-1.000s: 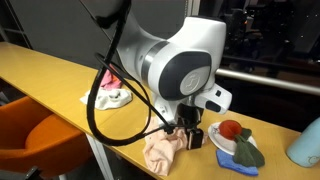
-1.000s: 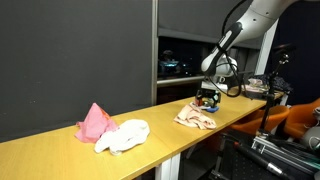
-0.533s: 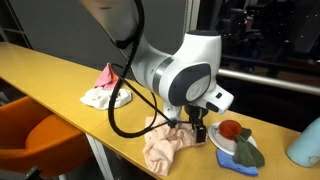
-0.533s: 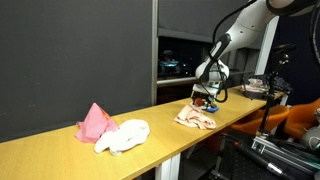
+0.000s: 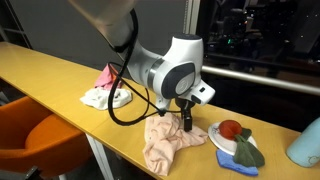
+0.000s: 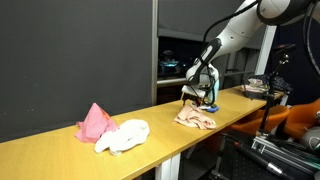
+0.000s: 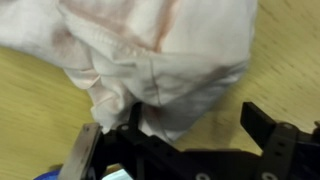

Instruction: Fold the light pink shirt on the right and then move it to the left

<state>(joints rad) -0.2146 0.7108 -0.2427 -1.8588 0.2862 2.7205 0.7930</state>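
My gripper's open fingers hang over wood at the light pink shirt's edge (image 7: 192,122), so I should rise, move toward the shirt's middle (image 5: 166,131) and pinch the cloth there.
The light pink shirt (image 5: 168,146) lies crumpled on the wooden counter, near its front edge, and it also shows in the other exterior view (image 6: 196,119). My gripper (image 5: 186,121) hangs just above the shirt's edge nearest the plate, as both exterior views show (image 6: 196,97). In the wrist view the shirt (image 7: 160,50) fills the top of the frame. My gripper (image 7: 195,125) is open there, with one finger at the shirt's hem, and the shirt's edge and some bare wood between the fingers. It holds nothing.
A white plate (image 5: 222,143) with a red and a green item sits right beside the shirt. A pink cloth (image 6: 94,121) and a white cloth (image 6: 126,135) lie further along the counter. An orange chair (image 5: 40,138) stands in front. A pale bottle (image 5: 308,146) stands at the counter's end.
The gripper has moved away from the plate and along the shirt's edge, sinking a little. The shirt lies as it did before.
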